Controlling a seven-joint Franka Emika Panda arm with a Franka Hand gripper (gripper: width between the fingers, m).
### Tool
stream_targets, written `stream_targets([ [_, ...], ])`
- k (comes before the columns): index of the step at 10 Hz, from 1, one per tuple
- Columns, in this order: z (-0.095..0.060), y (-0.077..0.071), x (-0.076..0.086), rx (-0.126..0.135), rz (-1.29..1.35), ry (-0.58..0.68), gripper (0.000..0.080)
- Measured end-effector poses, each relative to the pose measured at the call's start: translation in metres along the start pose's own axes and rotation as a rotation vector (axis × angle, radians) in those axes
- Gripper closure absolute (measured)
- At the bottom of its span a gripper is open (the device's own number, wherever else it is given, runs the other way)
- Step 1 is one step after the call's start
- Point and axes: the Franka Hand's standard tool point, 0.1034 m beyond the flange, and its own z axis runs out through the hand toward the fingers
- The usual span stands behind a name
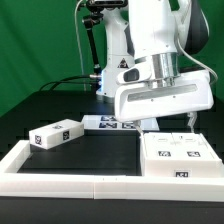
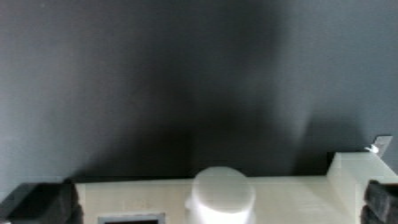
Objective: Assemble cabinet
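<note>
My gripper will make the cabinet tip up and stand on its near end when it lifts the cabinet's knob, because the cabinet's near end (image 1: 182, 152) sits (image 1: 182, 176) against the front bar.
The cabinet (image 1: 175, 155), a large white box with black-and-white tags on its top, lies on the black table at the exterior view's right. My gripper (image 1: 168, 128) hangs just above its far edge. In the wrist view the gripper (image 2: 210, 202) is open. Its dark fingers (image 2: 32, 203) sit wide apart at the two sides. A white cabinet panel (image 2: 134, 192) with a rounded white knob (image 2: 221, 190) lies between them, and I cannot tell whether they touch it. A smaller white tagged block (image 1: 55, 135) lies apart at the exterior view's left.
The marker board (image 1: 108, 123) lies flat behind the middle of the table, near the arm's base. Low white border rails (image 1: 60, 172) run along the front and left edges. A green backdrop stands behind. A white post (image 2: 356, 165) shows in the wrist view.
</note>
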Motion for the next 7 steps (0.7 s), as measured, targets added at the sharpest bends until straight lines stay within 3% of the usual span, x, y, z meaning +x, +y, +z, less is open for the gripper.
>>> stream_targets([
  [3, 0.001, 0.0, -0.001, 0.0, -0.001, -0.002, 0.0002],
  [5, 0.014, 0.009, -0.006, 0.002, 0.017, -0.009, 0.0002],
  [7, 0.026, 0.009, 0.0, 0.011, 0.028, -0.01, 0.0002],
])
